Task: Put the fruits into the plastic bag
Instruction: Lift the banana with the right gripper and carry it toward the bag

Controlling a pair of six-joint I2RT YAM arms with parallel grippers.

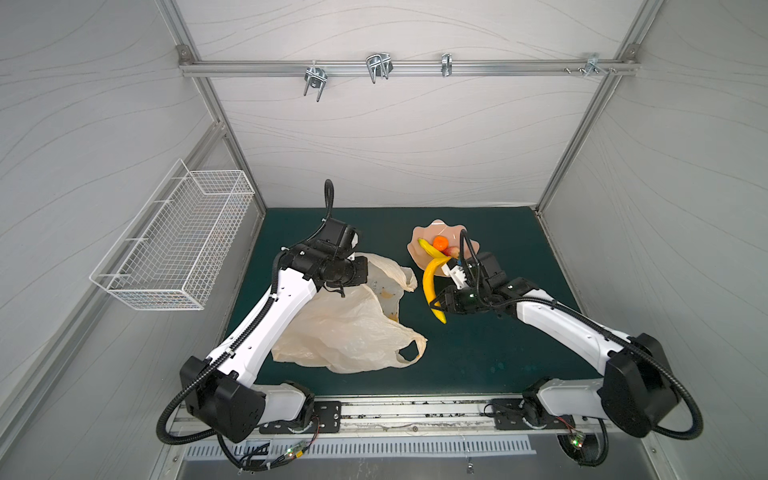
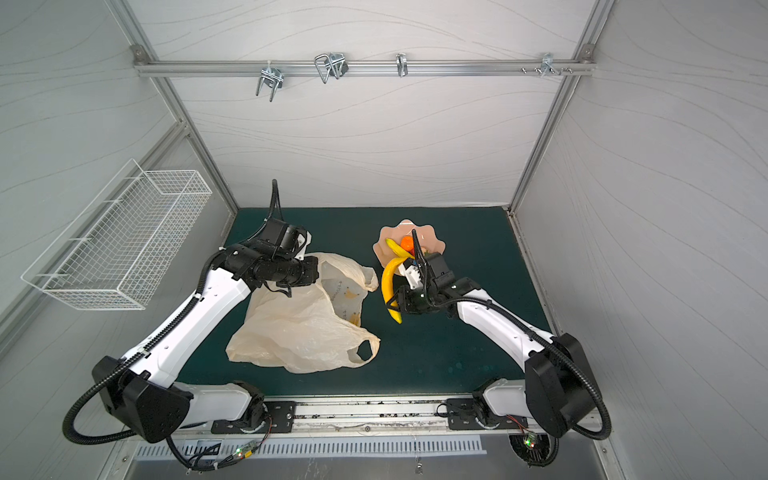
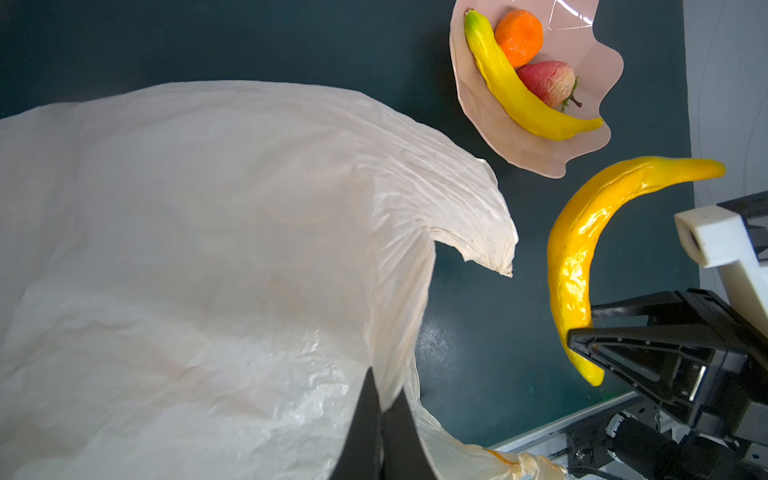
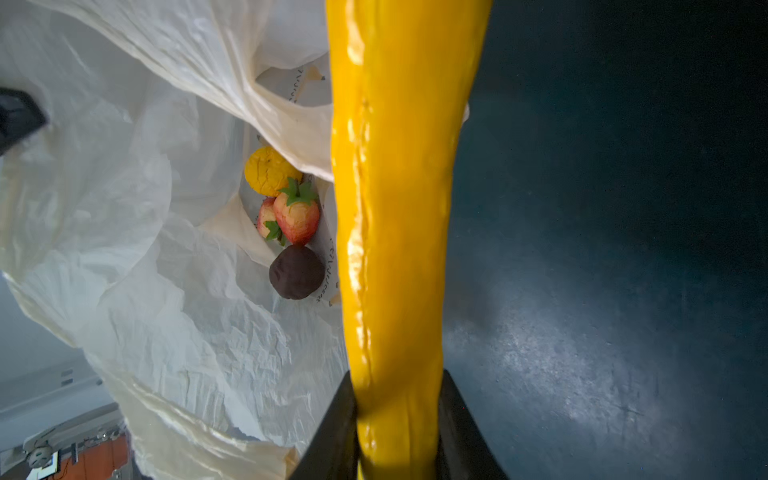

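My right gripper should keep moving the banana into the bag's opening (image 1: 389,293), which is wide open toward it, until it hangs over the bag's strawberries (image 4: 294,216), and then let go.
The cream plastic bag (image 1: 353,328) (image 2: 299,332) lies crumpled on the green mat. My left gripper (image 3: 384,399) is shut on its upper rim, holding the mouth lifted. Inside the bag I see a yellow round fruit (image 4: 268,170), two strawberries (image 4: 297,216) and a dark brown ball (image 4: 296,272). My right gripper (image 4: 399,415) (image 1: 438,305) is shut on a long yellow banana (image 4: 399,208) (image 1: 430,286), held above the mat just right of the bag's mouth. The pink bowl (image 3: 519,145) (image 1: 419,257) holds another banana (image 3: 511,87), an orange (image 3: 519,37) and a strawberry (image 3: 546,83).
A white wire basket (image 1: 174,245) hangs on the left wall. Metal hooks (image 1: 378,66) hang from the back rail. The arms' base rail (image 1: 415,415) runs along the mat's front edge.
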